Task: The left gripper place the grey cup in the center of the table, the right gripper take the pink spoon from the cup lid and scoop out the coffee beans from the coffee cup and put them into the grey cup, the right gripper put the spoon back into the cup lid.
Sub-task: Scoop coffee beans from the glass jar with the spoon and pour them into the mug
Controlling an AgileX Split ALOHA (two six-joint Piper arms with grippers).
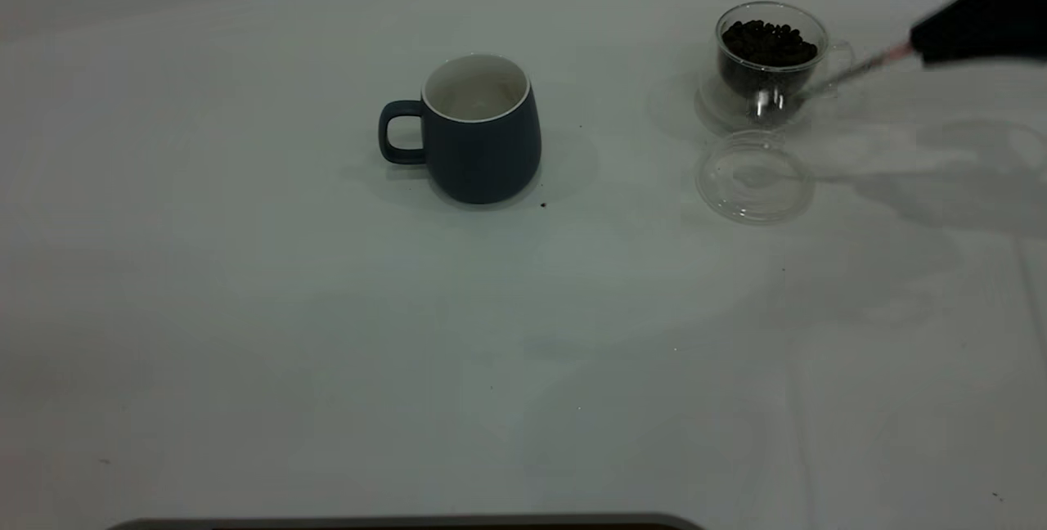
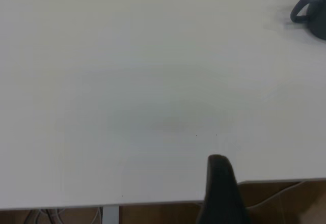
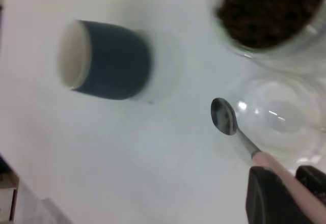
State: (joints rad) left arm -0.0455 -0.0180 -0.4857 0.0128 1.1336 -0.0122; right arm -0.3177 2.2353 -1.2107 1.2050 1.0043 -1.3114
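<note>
I should use my right gripper to bring the pink spoon's empty bowl [image 1: 766, 105] over the coffee cup's rim and dip it into the coffee beans [image 1: 770, 42], because the bowl is hanging outside the coffee cup's glass side.
The grey cup [image 1: 483, 133] [image 3: 109, 61] stands upright mid-table, handle to the left, its white inside showing. At the back right the glass coffee cup [image 1: 770, 56] [image 3: 270, 10] holds a heap of coffee beans [image 1: 769, 41]. The clear cup lid [image 1: 752, 178] [image 3: 280, 117] lies flat in front of it, bare. My right gripper [image 1: 977, 23] [image 3: 290, 188] is shut on the pink spoon's handle [image 3: 285, 175]; the steel bowl [image 1: 769, 101] [image 3: 224, 116] hangs in the air by the lid's rim, with no beans in it. The left gripper [image 2: 222, 188] sits at the table's [image 1: 245, 309] edge, far from the grey cup [image 2: 311, 12].
A stray dark speck [image 1: 543, 204] lies on the table by the grey cup's base. The wide white tabletop stretches in front of and to the left of the cups. The table's edge [image 2: 153, 203] runs under the left wrist.
</note>
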